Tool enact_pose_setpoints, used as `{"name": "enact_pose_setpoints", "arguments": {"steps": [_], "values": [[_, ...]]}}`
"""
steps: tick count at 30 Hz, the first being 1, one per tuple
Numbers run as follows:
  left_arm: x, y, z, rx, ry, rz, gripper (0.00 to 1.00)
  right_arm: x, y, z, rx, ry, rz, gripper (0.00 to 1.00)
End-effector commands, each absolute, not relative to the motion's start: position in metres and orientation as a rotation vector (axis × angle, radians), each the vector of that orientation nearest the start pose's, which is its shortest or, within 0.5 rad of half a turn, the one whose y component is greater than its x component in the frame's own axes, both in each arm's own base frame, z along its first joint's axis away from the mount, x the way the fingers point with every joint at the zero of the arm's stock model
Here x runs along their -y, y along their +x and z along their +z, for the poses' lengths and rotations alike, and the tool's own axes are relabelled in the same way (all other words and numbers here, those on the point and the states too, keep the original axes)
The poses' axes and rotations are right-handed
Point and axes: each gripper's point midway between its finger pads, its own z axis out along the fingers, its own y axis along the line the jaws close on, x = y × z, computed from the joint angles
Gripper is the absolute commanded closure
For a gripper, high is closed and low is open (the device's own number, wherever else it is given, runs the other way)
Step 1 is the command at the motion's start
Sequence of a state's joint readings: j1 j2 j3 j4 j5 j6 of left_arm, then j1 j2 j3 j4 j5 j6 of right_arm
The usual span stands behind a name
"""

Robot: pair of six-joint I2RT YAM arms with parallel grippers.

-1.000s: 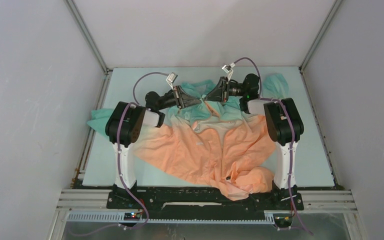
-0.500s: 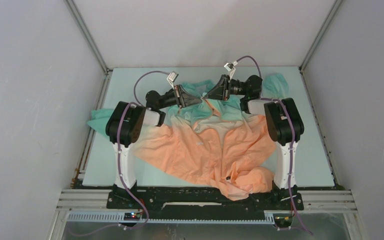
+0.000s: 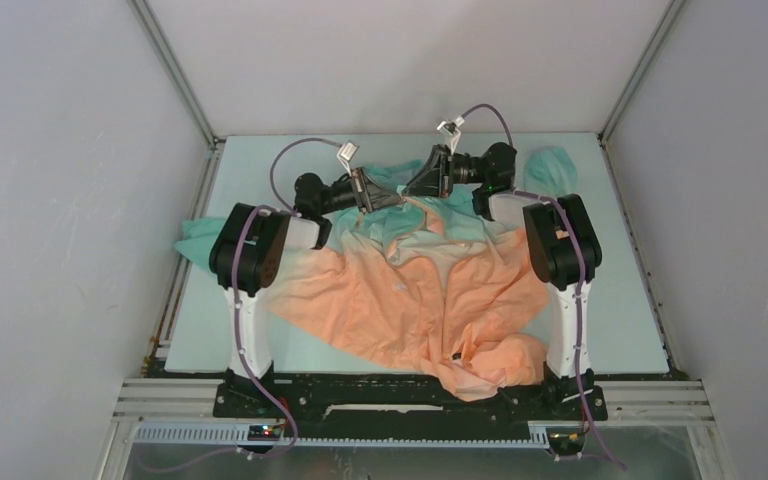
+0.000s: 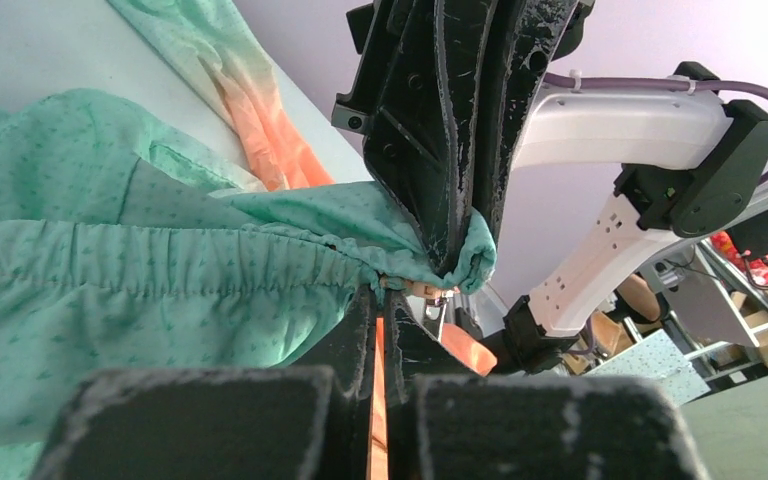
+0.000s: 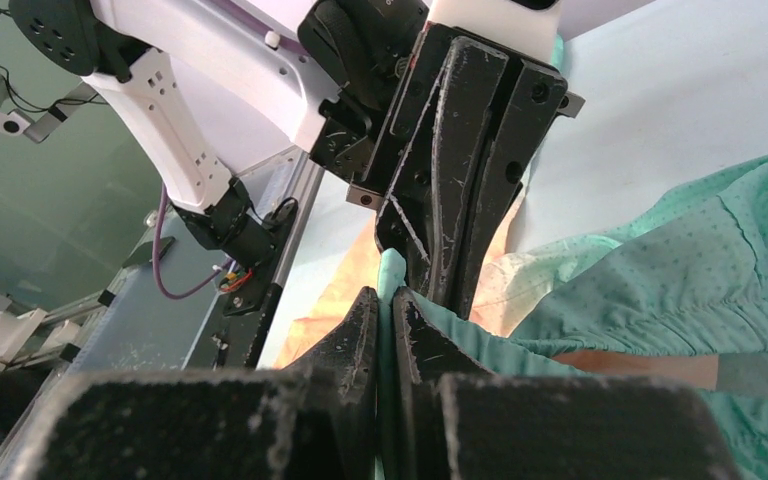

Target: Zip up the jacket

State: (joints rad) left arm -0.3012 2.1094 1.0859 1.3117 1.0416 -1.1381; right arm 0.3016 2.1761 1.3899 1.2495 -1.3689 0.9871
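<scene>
The zipper slider (image 4: 430,293) is outside the closed fingers of my left gripper. Next, my left gripper opens, moves back and comes in around the slider's metal pull (image 4: 438,314).
The jacket (image 3: 430,290) lies spread on the table, teal at the far collar end, peach-orange toward me, its orange front zipper (image 3: 442,300) running down the middle. My left gripper (image 3: 392,199) is shut on the orange zipper strip at the collar (image 4: 376,350). My right gripper (image 3: 412,190) is shut on the teal collar edge (image 5: 388,275), tip to tip with the left one. The zipper slider (image 4: 438,300) hangs just past the left fingertips. In each wrist view the other gripper fills the middle.
A teal sleeve (image 3: 198,240) hangs off toward the left table edge and another teal part (image 3: 550,165) lies at the back right. The hem bunches at the near edge (image 3: 490,372). Grey walls enclose the table on three sides.
The right gripper has moved left and slightly farther back with the collar edge, closing up to the left gripper. The left gripper has shifted a little back too.
</scene>
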Motion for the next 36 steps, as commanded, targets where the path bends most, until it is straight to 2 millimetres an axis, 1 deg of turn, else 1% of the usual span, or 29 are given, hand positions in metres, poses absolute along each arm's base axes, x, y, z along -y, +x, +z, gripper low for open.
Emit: {"name": "enact_pose_setpoints", "arguments": {"steps": [1, 5, 9, 15, 18, 20, 22, 23, 25, 28, 32, 36], "values": [[0.312, 0.384, 0.188, -1.655, 0.493, -1.755, 1.0, -0.328, 0.389, 0.243, -1.361, -1.027, 1.702, 1.0], [0.31, 0.375, 0.201, -1.581, 0.526, -1.784, 1.0, -0.328, 0.399, 0.236, -1.381, -1.003, 1.691, 1.0], [0.308, 0.373, 0.204, -1.562, 0.524, -1.805, 1.0, -0.323, 0.407, 0.237, -1.388, -0.974, 1.673, 1.0], [0.307, 0.368, 0.208, -1.538, 0.538, -1.792, 1.0, -0.329, 0.415, 0.231, -1.412, -0.954, 1.631, 1.0], [0.305, 0.366, 0.212, -1.524, 0.53, -1.776, 1.0, -0.33, 0.417, 0.233, -1.41, -0.936, 1.621, 1.0], [0.303, 0.367, 0.213, -1.528, 0.521, -1.731, 1.0, -0.33, 0.42, 0.232, -1.41, -0.928, 1.614, 1.0], [0.3, 0.369, 0.211, -1.537, 0.526, -1.626, 1.0, -0.331, 0.423, 0.232, -1.412, -0.922, 1.608, 1.0], [0.299, 0.371, 0.201, -1.606, 0.511, -1.574, 1.0, -0.332, 0.423, 0.232, -1.412, -0.922, 1.61, 1.0], [0.298, 0.372, 0.198, -1.649, 0.529, -1.462, 1.0, -0.333, 0.422, 0.231, -1.411, -0.926, 1.613, 1.0], [0.3, 0.37, 0.208, -1.638, 0.53, -1.446, 1.0, -0.337, 0.417, 0.232, -1.405, -0.935, 1.615, 1.0], [0.302, 0.377, 0.198, -1.668, 0.499, -1.467, 1.0, -0.338, 0.415, 0.233, -1.398, -0.94, 1.619, 1.0], [0.3, 0.378, 0.204, -1.667, 0.503, -1.423, 1.0, -0.338, 0.412, 0.236, -1.388, -0.943, 1.624, 1.0]]}}
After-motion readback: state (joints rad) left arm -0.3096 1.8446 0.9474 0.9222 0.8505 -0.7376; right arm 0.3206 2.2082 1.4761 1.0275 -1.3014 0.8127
